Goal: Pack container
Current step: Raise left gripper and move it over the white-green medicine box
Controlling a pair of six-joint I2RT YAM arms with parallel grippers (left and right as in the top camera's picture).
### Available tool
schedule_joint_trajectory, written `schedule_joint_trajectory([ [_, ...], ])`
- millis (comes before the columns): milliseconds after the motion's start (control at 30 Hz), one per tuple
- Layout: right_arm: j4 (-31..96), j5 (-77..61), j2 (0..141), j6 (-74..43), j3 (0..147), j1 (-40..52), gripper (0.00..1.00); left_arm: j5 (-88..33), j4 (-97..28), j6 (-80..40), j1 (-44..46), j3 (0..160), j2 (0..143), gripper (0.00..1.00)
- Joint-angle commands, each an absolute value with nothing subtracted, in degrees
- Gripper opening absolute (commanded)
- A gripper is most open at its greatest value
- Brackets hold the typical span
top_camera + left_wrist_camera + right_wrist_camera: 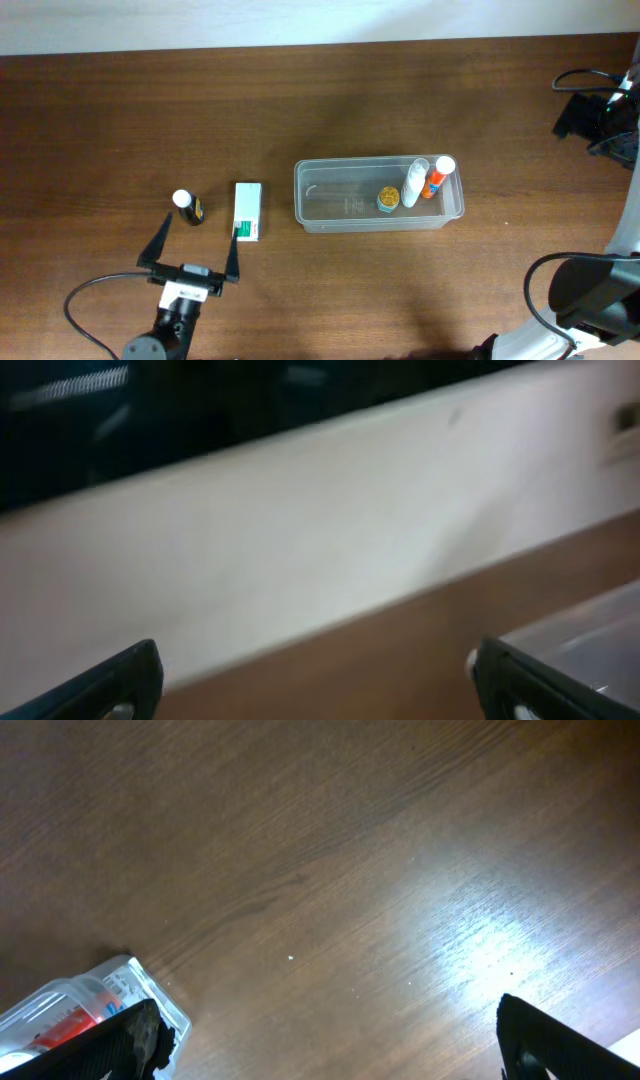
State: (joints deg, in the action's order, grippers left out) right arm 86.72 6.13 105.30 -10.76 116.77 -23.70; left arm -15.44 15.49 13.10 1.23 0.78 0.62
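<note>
The white-and-green box is lying flat while my left gripper points level at the wall (pixel 310 545). I should tilt the gripper down and bring it over the box (pixel 247 210).
The clear plastic container (pixel 330 195) stands at the middle of the table. It holds a white bottle (pixel 414 182), an orange bottle (pixel 437 177) and a small round yellow-and-blue item (pixel 388 199). A small dark bottle with a white cap (pixel 187 206) and a white-and-green box (pixel 248 210) lie on the table to its left. My left gripper (pixel 195 248) is open and empty just in front of these two, and its wrist view (pixel 325 690) shows a container corner (pixel 590 630). My right gripper (pixel 330 1040) is open and empty over bare wood, with a container corner (pixel 130 982) at its left finger.
The brown wooden table (pixel 320 90) ends at a pale wall at the back. The right arm and its black cables (pixel 595 110) sit at the far right edge. More arm hardware is at the lower right (pixel 590 290).
</note>
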Motion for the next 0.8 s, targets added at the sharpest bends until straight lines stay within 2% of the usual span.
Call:
schedule_joint_trajectory([
  [0, 86.6, 5.8, 105.5, -11.4, 116.5, -24.0, 0.98, -21.4, 15.3, 13.4, 1.4, 2.7, 0.9, 0.99],
  [167, 86.6, 5.8, 105.5, -11.4, 116.5, -24.0, 0.98, -19.3, 3.9, 13.4, 1.2, 12.3, 6.8, 0.99],
  [333, 86.6, 5.8, 105.5, -11.4, 116.5, -24.0, 0.98, -17.3, -9.7, 13.4, 1.2, 29.0, 21.9, 0.99],
  [433, 86.6, 5.8, 105.5, -11.4, 116.5, -24.0, 0.98, -24.3, -15.4, 13.4, 1.2, 39.4, 31.7, 0.99],
  [567, 86.6, 5.8, 105.5, -11.4, 116.5, -24.0, 0.98, -32.8, -16.4, 13.4, 1.2, 45.8, 39.2, 0.99],
  [667, 86.6, 5.8, 105.5, -11.4, 116.5, -24.0, 0.98, -34.8, -17.5, 13.3, 1.3, 48.9, 43.5, 0.99],
  [767, 86.6, 5.8, 105.5, -11.4, 116.5, -24.0, 0.99, -33.6, -24.9, 12.9, 1.3, 54.6, 49.6, 0.99],
])
